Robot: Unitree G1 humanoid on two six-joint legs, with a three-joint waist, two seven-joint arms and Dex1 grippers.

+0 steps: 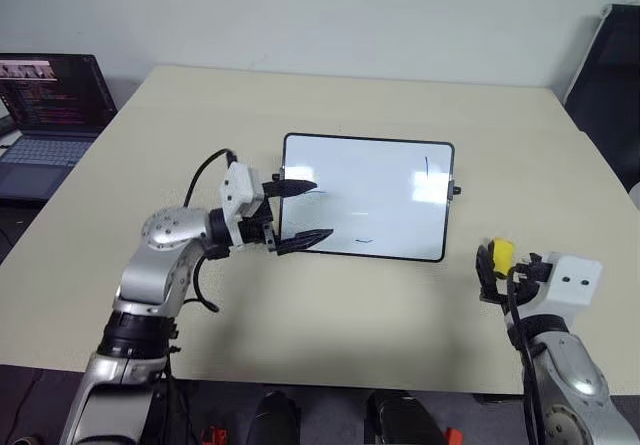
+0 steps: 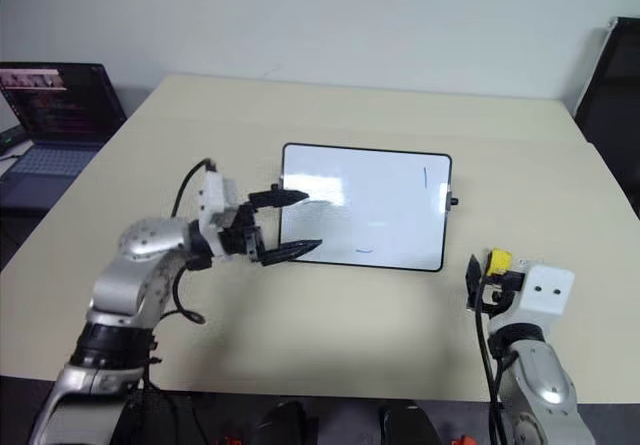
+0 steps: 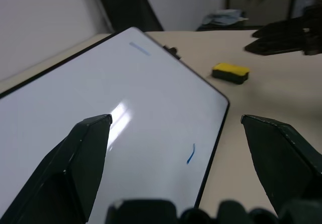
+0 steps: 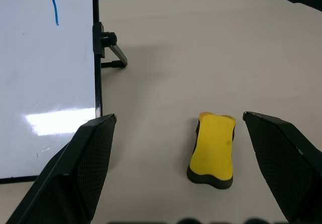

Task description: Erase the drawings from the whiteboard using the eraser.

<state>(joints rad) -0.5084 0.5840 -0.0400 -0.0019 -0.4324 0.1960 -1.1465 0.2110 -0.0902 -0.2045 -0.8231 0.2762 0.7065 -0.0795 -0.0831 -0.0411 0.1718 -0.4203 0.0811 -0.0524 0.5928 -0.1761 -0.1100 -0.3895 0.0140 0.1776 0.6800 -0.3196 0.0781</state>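
Note:
The eraser's long sides (image 4: 233, 148) run in line with my right gripper's open fingers, so I should keep lowering until the fingers straddle the eraser's middle (image 4: 215, 146).
The whiteboard (image 1: 380, 180) stands propped up at the table's middle. Its drawings are a short vertical line (image 1: 427, 165) near the right side and a small dash (image 1: 363, 241) near the front edge. My left gripper (image 1: 301, 213) hovers open at the board's left end and points across it, with nothing between its fingers. The yellow eraser (image 4: 213, 150) lies on the table to the right of the board. My right gripper (image 4: 178, 117) stands open just in front of the eraser without touching it. In the left wrist view the eraser (image 3: 231, 73) sits past the board's (image 3: 75, 93) far corner.
An open laptop (image 1: 50, 115) stands at the table's far left edge. A dark chair (image 1: 610, 75) is beyond the far right corner. The board's small black knob (image 4: 108, 38) and stand leg stick out on its right side, toward the eraser.

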